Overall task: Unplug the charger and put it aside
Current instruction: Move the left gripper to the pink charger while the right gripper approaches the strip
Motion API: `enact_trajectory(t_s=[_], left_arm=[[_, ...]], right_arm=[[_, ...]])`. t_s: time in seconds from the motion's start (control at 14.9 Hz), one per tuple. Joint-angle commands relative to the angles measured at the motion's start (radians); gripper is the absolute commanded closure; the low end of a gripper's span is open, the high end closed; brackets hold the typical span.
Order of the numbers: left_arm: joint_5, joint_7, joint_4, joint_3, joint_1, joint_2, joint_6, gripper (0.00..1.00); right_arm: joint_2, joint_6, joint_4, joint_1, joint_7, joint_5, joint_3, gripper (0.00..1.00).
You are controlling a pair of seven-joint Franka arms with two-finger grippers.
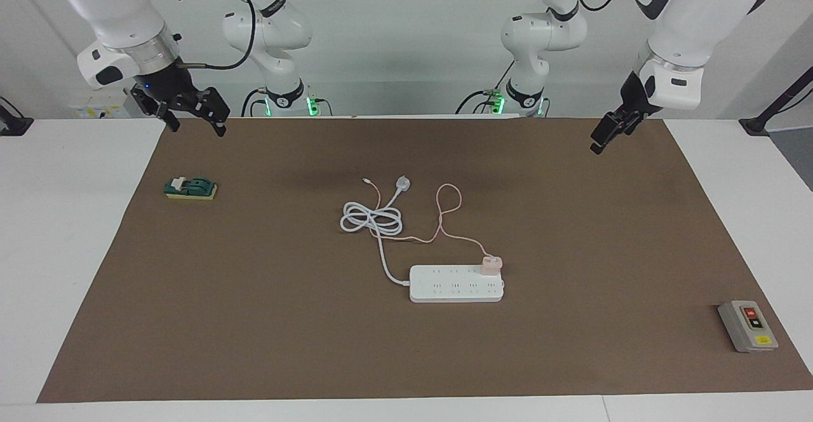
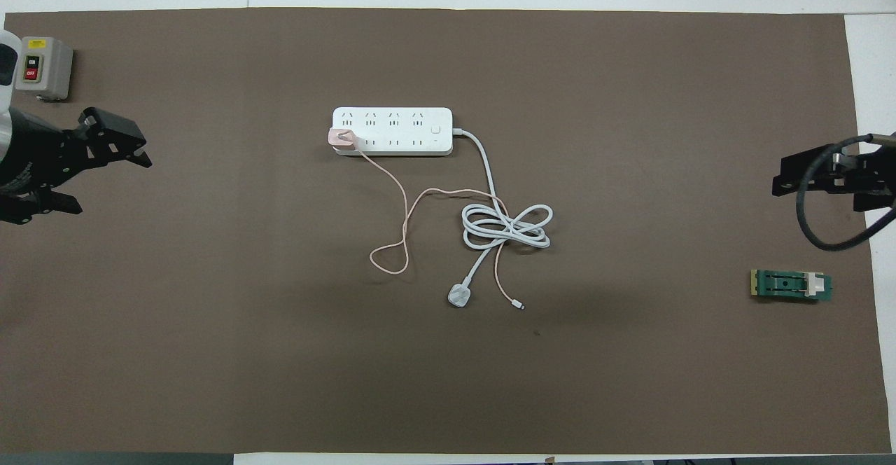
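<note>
My gripper will pull, and the thin pink cable (image 2: 453,191), lying in slack bends (image 2: 392,272), will therefore trail after the charger and leave the white cord still.
The pale-pink charger (image 1: 491,264) (image 2: 341,138) is plugged into the white power strip (image 1: 454,287) (image 2: 392,123), at the strip's corner toward the left arm's end, in the row nearer to the robots. Its thin pink cable (image 1: 448,209) (image 2: 402,206) loops toward the robots and crosses the strip's coiled white cord (image 1: 371,218) (image 2: 507,227). My left gripper (image 1: 598,144) (image 2: 112,183) is open and empty, in the air over the mat's edge at the left arm's end. My right gripper (image 1: 195,126) (image 2: 815,183) is open and empty, over the mat's edge at the right arm's end.
The strip's white round plug (image 1: 403,184) (image 2: 459,296) lies loose nearer to the robots than the coil. A grey switch box (image 1: 747,325) (image 2: 42,67) sits at the left arm's end. A green block on a yellow pad (image 1: 190,188) (image 2: 792,286) lies at the right arm's end.
</note>
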State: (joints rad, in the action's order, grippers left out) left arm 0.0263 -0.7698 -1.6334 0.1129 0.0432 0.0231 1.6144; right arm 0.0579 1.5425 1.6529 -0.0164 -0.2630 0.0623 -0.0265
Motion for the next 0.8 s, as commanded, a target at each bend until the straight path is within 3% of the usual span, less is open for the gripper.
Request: enact_trajectory(t_s=[0.0, 0.34, 0.6, 0.67, 0.74], left_arm=[[0.003, -0.273, -0.056, -0.012, 0.059, 0.008, 0.094, 0.00], [-0.085, -0.796, 0.061, -0.012, 0.181, -0.234, 0.203, 0.00], [-0.103, -1.008, 0.108, -0.018, 0.254, -0.363, 0.271, 0.00], [-0.106, -1.060, 0.151, -0.021, 0.257, -0.417, 0.268, 0.00], [-0.156, -1.154, 0.303, -0.025, 0.292, -0.555, 0.222, 0.00]], right_arm=[[-0.042, 0.017, 0.010, -0.039, -0.239, 0.092, 0.003, 0.00], [-0.185, 0.135, 0.004, -0.146, -0.664, 0.292, 0.003, 0.00], [-0.303, 0.311, 0.002, -0.226, -0.876, 0.462, 0.003, 0.00], [-0.326, 0.353, 0.002, -0.237, -0.913, 0.497, 0.003, 0.00], [-0.422, 0.396, -0.049, -0.291, -1.006, 0.571, 0.002, 0.00]])
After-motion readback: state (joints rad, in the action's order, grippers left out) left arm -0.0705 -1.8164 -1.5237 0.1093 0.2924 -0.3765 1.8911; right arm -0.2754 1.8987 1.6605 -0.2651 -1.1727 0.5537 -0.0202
